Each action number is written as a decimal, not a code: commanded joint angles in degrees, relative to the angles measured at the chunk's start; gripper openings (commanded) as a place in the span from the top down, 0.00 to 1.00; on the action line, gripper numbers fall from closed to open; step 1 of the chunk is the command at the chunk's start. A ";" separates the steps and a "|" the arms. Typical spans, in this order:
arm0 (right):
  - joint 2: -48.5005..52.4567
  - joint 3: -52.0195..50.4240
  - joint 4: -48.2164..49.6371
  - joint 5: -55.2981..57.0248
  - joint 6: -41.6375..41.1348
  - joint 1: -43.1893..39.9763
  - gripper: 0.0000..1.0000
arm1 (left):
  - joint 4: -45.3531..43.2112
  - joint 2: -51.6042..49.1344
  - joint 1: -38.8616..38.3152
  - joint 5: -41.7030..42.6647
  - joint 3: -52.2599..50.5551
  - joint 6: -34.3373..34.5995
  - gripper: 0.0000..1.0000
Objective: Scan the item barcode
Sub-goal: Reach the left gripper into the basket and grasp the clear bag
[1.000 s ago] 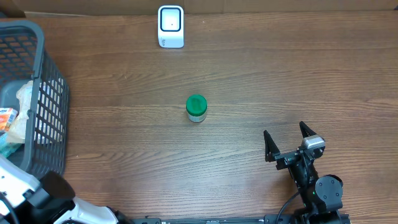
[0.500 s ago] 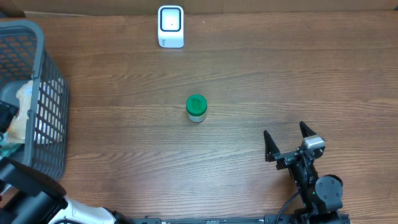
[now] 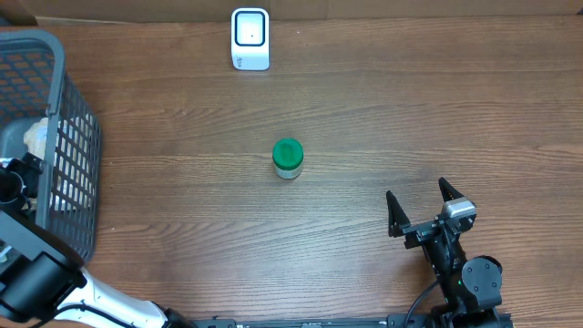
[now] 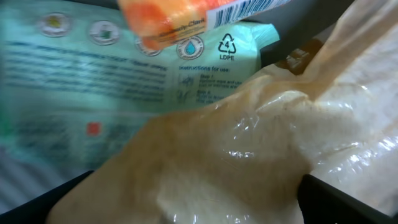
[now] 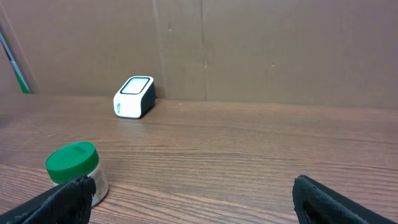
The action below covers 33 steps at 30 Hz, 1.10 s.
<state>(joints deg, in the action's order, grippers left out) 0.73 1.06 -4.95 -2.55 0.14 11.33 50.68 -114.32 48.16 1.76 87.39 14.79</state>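
My left gripper's open fingers are on both sides of the tan package and clear of the teal packet (image 4: 106,87). I should keep reaching down until they close on the package's near end (image 4: 193,186).
The white barcode scanner (image 3: 250,38) stands at the table's far edge, also in the right wrist view as the scanner (image 5: 134,96). A green-lidded jar (image 3: 287,158) stands upright mid-table. My left gripper (image 3: 13,182) is down inside the grey basket (image 3: 64,137). Its wrist view shows the left gripper (image 4: 199,214) open, fingers (image 4: 351,199) spread wide over a tan plastic-wrapped package (image 4: 261,137). A teal packet (image 4: 93,81) and an orange item with a barcode label (image 4: 180,18) lie behind it. My right gripper (image 3: 421,208) rests open at the near right, holding nothing.
The basket's mesh wall stands tall along the table's left side. A cardboard wall (image 5: 249,43) backs the table behind the scanner. In the right wrist view the jar (image 5: 74,171) sits just beyond my left-hand finger (image 5: 56,202).
My left arm has come down from the near left corner into the basket, and its jaws have spread wider. The right arm, jar and scanner have not moved.
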 commanded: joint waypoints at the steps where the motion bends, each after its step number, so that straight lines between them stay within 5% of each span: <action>1: -0.57 -0.59 0.33 0.55 -0.04 0.22 0.00 | -1.14 -2.21 -0.26 -1.22 -0.72 -1.31 0.00; 12: -0.57 -0.59 0.33 0.52 -0.04 0.22 0.00 | -5.07 -2.58 -3.02 12.15 -0.72 -8.94 0.02; 26: -0.57 -0.59 0.33 0.52 -0.07 0.22 0.00 | -7.23 -2.58 -8.48 6.51 -4.87 -9.44 0.14; 33: -0.57 -0.59 0.33 0.52 -0.04 0.22 0.00 | -7.32 -2.56 -8.52 4.87 -6.34 -9.44 0.73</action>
<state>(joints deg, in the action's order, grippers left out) 0.73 1.06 -4.95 -2.55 0.16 11.35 41.23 -115.31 40.84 7.92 83.64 6.07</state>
